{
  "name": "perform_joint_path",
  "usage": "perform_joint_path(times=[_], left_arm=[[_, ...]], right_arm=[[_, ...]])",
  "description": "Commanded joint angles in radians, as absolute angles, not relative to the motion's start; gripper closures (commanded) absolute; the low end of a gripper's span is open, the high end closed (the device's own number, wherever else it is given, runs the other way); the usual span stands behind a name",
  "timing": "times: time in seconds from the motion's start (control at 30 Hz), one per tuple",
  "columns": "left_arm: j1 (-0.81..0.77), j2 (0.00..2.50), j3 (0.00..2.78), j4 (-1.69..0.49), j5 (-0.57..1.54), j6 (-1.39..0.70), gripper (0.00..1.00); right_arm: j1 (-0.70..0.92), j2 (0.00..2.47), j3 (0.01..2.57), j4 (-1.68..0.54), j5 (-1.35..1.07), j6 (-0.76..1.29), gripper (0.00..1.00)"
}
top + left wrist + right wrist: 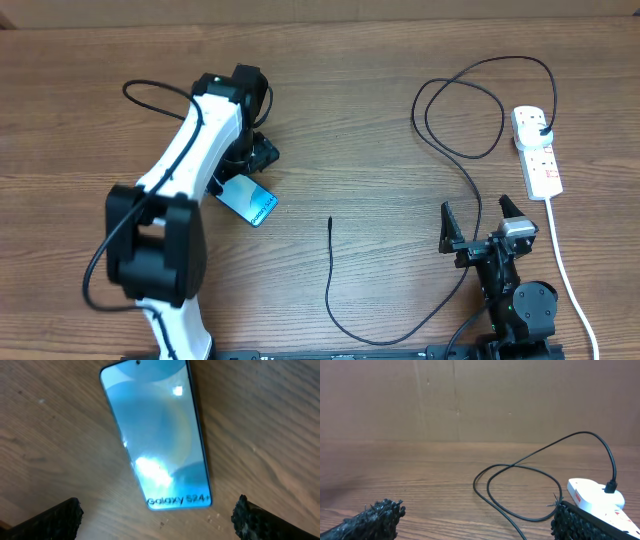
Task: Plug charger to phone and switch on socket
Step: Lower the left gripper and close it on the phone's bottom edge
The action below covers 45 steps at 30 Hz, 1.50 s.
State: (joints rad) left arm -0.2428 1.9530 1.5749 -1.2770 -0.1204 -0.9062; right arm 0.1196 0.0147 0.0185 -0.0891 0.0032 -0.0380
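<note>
Next, I turn my left gripper in line with the phone (159, 440) before I lower around its long sides (199, 431), because the phone lies slanted to my left gripper's open fingers.
The phone (251, 203) lies flat on the wood table at the left, its blue-teal screen up; the left wrist view shows it (157, 435) with "Galaxy S24+" text. My left gripper (243, 175) is open above the phone, its fingertips (159, 520) apart on either side of the phone's near end. The charger cable (455, 160) loops at the right; its plug (541, 127) sits in the socket (537, 152) and its connector tip (331, 221) lies free mid-table. My right gripper (480, 222) is open and empty at the front right; the cable (520, 480) and socket (595, 497) lie ahead of it.
The socket's white cord (570, 280) runs down the right edge toward the table's front. A brown cardboard wall (470, 400) stands behind the table. The cable's lower loop (375, 335) curves near the front edge.
</note>
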Motion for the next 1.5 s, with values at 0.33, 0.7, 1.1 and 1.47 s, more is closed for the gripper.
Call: perform_joint_path(times=[0.33,0.7,1.1,1.47], left_arm=[[-0.252,1.664,1.209,-0.977,-0.059,-0.989,0.00],[-0.247,1.664,1.122,-0.890,-0.082,-1.152,0.01],[-0.213,1.702,1.122,-0.839,-0.085,-1.167,0.00],[-0.201,1.759,1.122,-0.813,-0.089,-1.151,0.00]], right_arm=[[0.123,0.003,0.008,-0.083,-0.002,-0.043,0.00],[0.123,0.003,0.008,-0.083,-0.002,-0.043,0.00],[0.123,0.003,0.008,-0.083,-0.002,-0.043,0.00],[0.123,0.003,0.008,-0.083,-0.002,-0.043,0.00]])
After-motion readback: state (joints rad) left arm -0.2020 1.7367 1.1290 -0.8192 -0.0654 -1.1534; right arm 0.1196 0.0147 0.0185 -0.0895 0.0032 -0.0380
